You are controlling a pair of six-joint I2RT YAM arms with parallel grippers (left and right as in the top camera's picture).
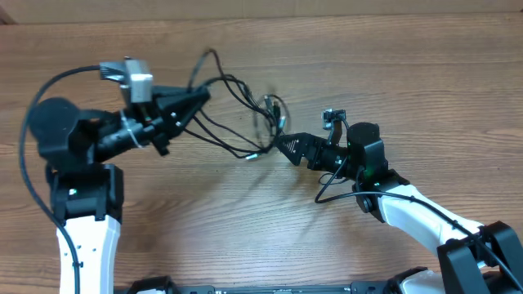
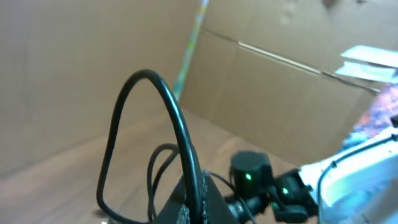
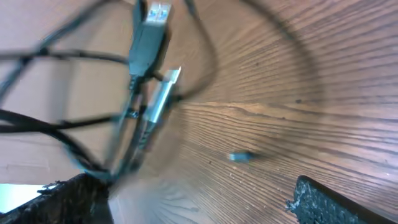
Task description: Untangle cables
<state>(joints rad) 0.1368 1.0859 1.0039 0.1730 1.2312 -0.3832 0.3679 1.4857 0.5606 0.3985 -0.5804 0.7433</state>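
Observation:
My right gripper is open beside the tangle's lower end (image 1: pixel 261 149), which hangs loose, so next my left gripper brings the tangle into the right gripper's fingertips before pulling cables apart.
Thin black cables (image 1: pixel 270 110) hang in a tangle between the two arms, partly lifted off the wooden table (image 1: pixel 392 73). My left gripper (image 1: pixel 198 96) is shut on one strand, and in the left wrist view a stiff loop of cable (image 2: pixel 176 118) rises out of that left gripper (image 2: pixel 194 190). My right gripper (image 1: pixel 282 145) stands open just right of the tangle's lower end. In the right wrist view a USB plug (image 3: pixel 149 31) and a silver-tipped plug (image 3: pixel 163 93) dangle, blurred, ahead of the right gripper (image 3: pixel 199 202). Strands pass close by its left finger (image 3: pixel 68 199).
Cardboard walls (image 2: pixel 280 93) stand behind the table. The small bluish plug end of a blurred, hanging cable is in front of the right gripper. The right arm's own thicker wire (image 1: pixel 335 189) loops beside its wrist.

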